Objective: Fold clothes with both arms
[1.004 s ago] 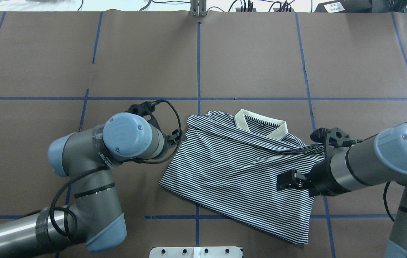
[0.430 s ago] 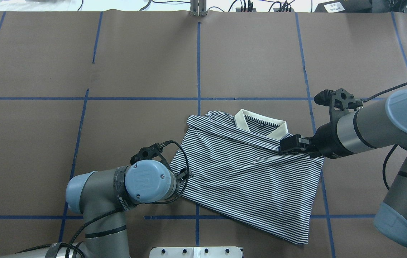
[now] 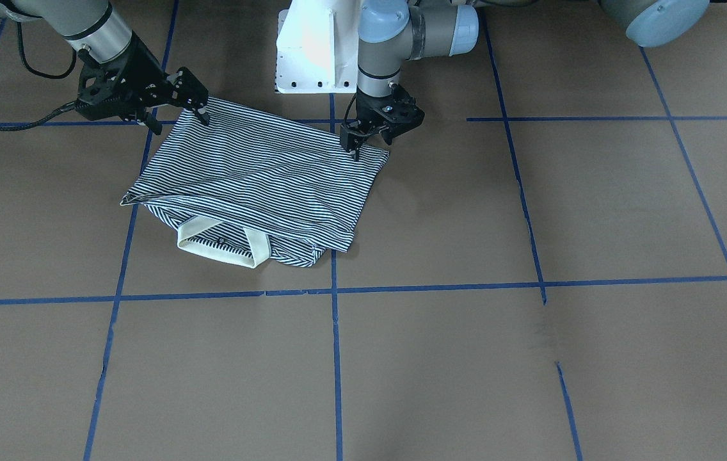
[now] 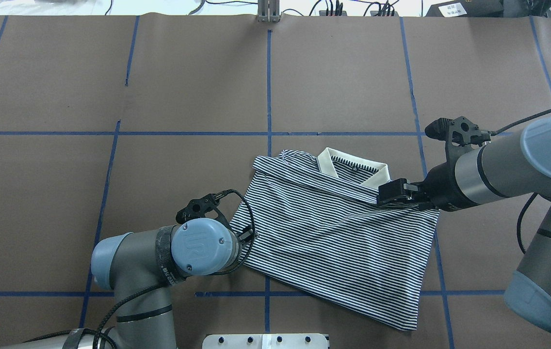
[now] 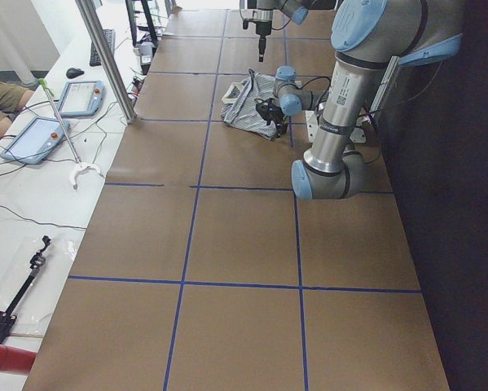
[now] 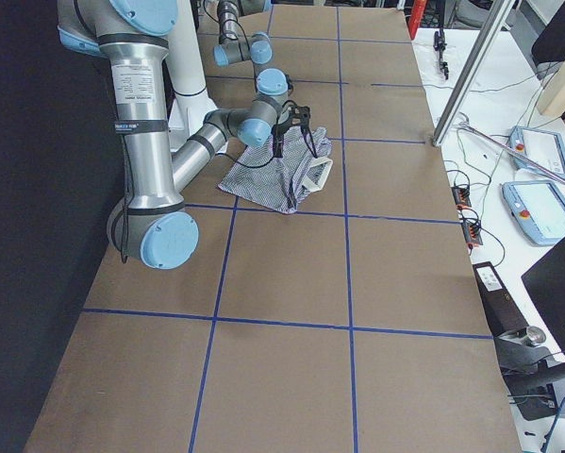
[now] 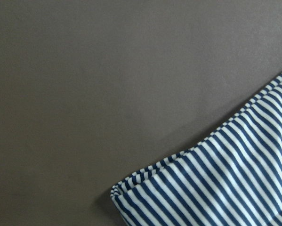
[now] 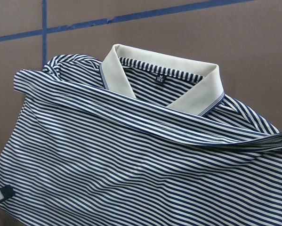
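The striped polo shirt (image 3: 269,165) will swing around in one piece, still folded, when I pull its corner, because the shirt's flap (image 3: 234,212) lies flat against the cream collar.
The striped polo shirt (image 4: 333,237) lies folded on the brown table, its cream collar (image 4: 353,167) on the far side. My left gripper (image 4: 249,236) points down at the shirt's near-left corner (image 3: 357,147); it looks open and holds nothing. The left wrist view shows only that corner (image 7: 235,179) on bare table. My right gripper (image 4: 392,194) hovers open above the shirt's right shoulder, beside the collar, and is also empty (image 3: 178,118). The right wrist view looks down on the collar (image 8: 164,75) and creased body.
Blue tape lines (image 4: 268,87) split the brown table cover into squares. The white pedestal base (image 3: 312,51) stands just behind the shirt. A metal post (image 4: 268,12) and cables sit at the far edge. Tablets (image 5: 76,98) lie on the side bench.
The left arm slid back along the shirt's left edge to its near corner. The right gripper moved from the shirt's lower right up to the shoulder by the collar.
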`<state>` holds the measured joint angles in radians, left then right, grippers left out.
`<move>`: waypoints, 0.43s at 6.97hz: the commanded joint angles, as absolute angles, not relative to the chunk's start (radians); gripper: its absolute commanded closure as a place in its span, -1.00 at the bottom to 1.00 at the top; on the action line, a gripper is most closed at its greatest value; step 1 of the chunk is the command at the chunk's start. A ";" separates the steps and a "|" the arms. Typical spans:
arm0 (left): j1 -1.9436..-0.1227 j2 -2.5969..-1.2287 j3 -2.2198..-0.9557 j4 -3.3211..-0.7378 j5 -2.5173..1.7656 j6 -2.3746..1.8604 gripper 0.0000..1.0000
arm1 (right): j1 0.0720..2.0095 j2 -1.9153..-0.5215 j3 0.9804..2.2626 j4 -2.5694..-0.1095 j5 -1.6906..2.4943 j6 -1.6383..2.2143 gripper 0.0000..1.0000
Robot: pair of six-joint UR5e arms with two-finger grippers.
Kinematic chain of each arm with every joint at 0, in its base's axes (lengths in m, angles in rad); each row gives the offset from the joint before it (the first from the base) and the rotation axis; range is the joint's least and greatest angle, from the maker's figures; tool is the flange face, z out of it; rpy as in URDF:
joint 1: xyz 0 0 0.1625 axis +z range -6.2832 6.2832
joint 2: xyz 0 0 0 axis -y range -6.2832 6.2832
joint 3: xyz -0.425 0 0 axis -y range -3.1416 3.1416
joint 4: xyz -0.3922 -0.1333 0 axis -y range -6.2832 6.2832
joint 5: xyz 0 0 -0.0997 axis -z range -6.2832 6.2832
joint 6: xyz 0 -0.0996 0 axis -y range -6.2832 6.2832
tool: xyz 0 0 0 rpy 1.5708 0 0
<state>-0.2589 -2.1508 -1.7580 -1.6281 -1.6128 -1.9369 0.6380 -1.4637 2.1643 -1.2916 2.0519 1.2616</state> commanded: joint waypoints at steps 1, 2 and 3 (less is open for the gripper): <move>-0.265 -2.135 -1.758 -1.628 -1.603 -1.937 -0.30 | 0.638 -1.463 2.163 -1.292 2.049 1.267 -1.00; -0.267 -2.134 -1.758 -1.628 -1.603 -1.936 0.05 | 0.640 -1.459 2.163 -1.292 2.048 1.270 -1.00; -0.267 -2.134 -1.764 -1.628 -1.603 -1.936 0.67 | 0.641 -1.460 2.163 -1.292 2.048 1.270 -1.00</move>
